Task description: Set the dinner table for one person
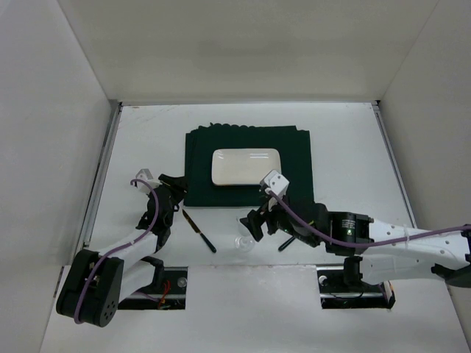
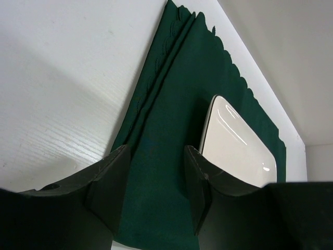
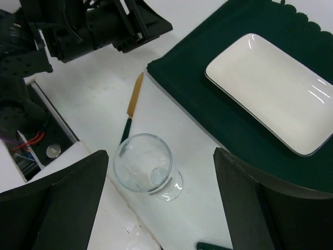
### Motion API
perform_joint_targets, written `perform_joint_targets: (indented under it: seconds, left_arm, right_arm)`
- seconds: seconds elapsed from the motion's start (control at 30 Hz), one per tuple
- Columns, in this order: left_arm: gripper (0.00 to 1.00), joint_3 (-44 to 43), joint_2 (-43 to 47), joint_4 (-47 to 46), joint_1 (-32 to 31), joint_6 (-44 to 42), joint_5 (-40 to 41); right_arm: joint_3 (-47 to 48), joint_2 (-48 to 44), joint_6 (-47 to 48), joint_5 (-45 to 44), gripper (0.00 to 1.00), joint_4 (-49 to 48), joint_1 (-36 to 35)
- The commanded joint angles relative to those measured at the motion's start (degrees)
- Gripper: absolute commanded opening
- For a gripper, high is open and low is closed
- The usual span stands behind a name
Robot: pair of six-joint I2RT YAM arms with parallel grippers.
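Observation:
The clear glass (image 1: 244,241) stands upright below the open fingers of the robot's right gripper, so the gripper should keep moving down toward the glass until its bowl (image 3: 143,162) is centred, then close.
The white dinner table (image 1: 346,147) bears a dark green mat (image 1: 199,165) with a white rectangular plate (image 1: 246,167) on it. A clear glass (image 1: 243,243) stands upright near the front edge. A knife (image 1: 199,232) with a gold blade and dark handle lies left of it. My right gripper (image 1: 257,228) is open and empty, hovering above the glass (image 3: 145,166), which shows between its fingers nearer the left one; the knife (image 3: 131,112) and plate (image 3: 270,88) lie beyond. My left gripper (image 1: 173,193) is open and empty over the mat's left edge (image 2: 171,104), with the plate (image 2: 234,146) to its right.
A second dark-handled utensil (image 1: 283,243) lies right of the glass, partly under my right arm; its tip shows in the right wrist view (image 3: 213,246). White walls enclose the table. The arm bases sit in slots at the near edge (image 1: 165,283).

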State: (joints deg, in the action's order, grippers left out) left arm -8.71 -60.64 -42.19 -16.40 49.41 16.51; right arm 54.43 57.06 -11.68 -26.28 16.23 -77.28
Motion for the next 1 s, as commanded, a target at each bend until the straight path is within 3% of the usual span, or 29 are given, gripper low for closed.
perform_joint_targets:
  seconds: [0.0,0.67,0.97]
  left_arm:
    - [0.43,-0.87,0.26,-2.01,-0.34,-0.98,0.63]
    - [0.43,-0.78,0.35,-2.01,0.1,-0.8,0.63]
    - [0.44,-0.96,-0.18,-2.19,-0.51,-0.72,0.63]
  right_arm:
    - [3.66,0.68,1.4,-2.28,0.88,1.26,-0.37]
    - [4.19,7.63,0.69,2.47,0.92,1.79,-1.34]
    - [3.4,9.21,0.96,1.06,0.84,1.0,-1.34]
